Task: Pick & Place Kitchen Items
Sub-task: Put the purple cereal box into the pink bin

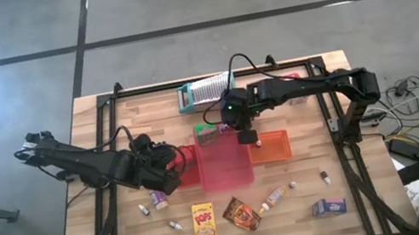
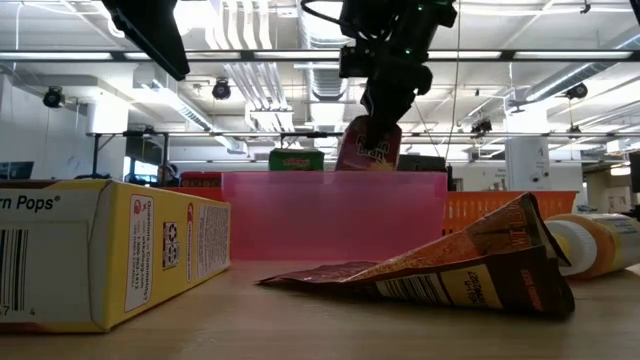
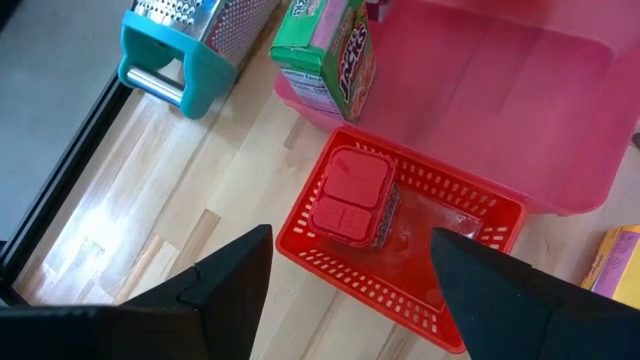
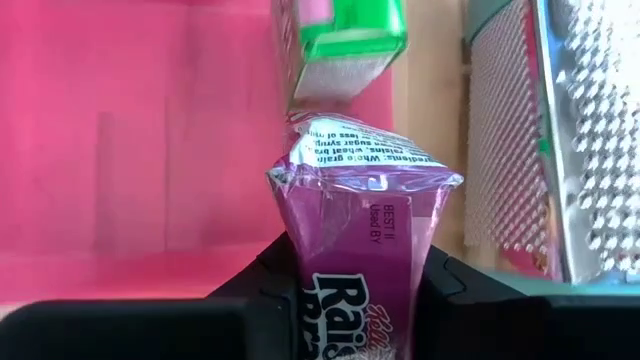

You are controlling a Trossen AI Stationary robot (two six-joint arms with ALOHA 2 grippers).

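The purple cereal box (image 2: 366, 150) is almost upright and clear of the green box, so my right gripper should keep lowering it and let go of it in the pink bin (image 1: 221, 142).
My right gripper (image 1: 245, 136) is shut on a purple cereal box (image 4: 360, 240) and hangs over the far part of the pink bin (image 1: 227, 170). In the low view the purple cereal box (image 2: 368, 148) shows just above the pink bin's rim (image 2: 335, 176). A green box (image 3: 325, 55) stands at the bin's far left corner. My left gripper (image 3: 350, 265) stands open above the red basket (image 3: 480, 215), which has a red packet (image 3: 350, 195) lying in it. My right gripper pinches the purple box by its two narrow sides (image 4: 300, 275) between its two fingers (image 4: 455, 280). The fingers slant down from above. The box hangs below them, nearly upright, its wrapped end (image 4: 365, 150) uppermost, lifted clear over the bin.
A silver grater with a teal frame (image 1: 205, 92) lies at the far edge. An orange tray (image 1: 275, 147) sits right of the bin. Near the front edge lie a yellow box (image 1: 204, 222), a brown packet (image 1: 240, 213), a bottle (image 1: 273, 199), a blue-purple box (image 1: 328, 207) and small jars (image 1: 157, 199).
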